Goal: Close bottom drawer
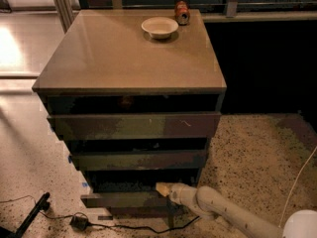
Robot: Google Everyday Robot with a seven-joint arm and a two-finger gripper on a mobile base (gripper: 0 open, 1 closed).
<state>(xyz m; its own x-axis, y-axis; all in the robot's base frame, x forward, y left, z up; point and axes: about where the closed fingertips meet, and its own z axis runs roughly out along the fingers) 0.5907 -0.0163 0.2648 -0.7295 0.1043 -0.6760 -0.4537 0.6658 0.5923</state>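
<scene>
My gripper's fingers are up too high, at the top edge of the bottom drawer front [153, 192]. Next, I move back, come in lower and push on the drawer's front side [158, 200].
The bottom drawer [124, 200] is the lowest of three in the cabinet [129, 58]. Its slim dark front stands pulled out, with a dark gap above it. My gripper [161, 187] comes in from the lower right on a white arm [223, 214]. Its pale tip is at the top edge of the bottom drawer front, right of the middle. The arm hides the right part of that front. The middle drawer front [138, 160] and the taller top drawer front [133, 125] also stand out a little.
A white bowl [159, 27] and a red can [182, 12] stand at the back of the cabinet top. A black cable and plug [79, 222] lie on the speckled floor at the lower left. A white cable [297, 182] runs at the right.
</scene>
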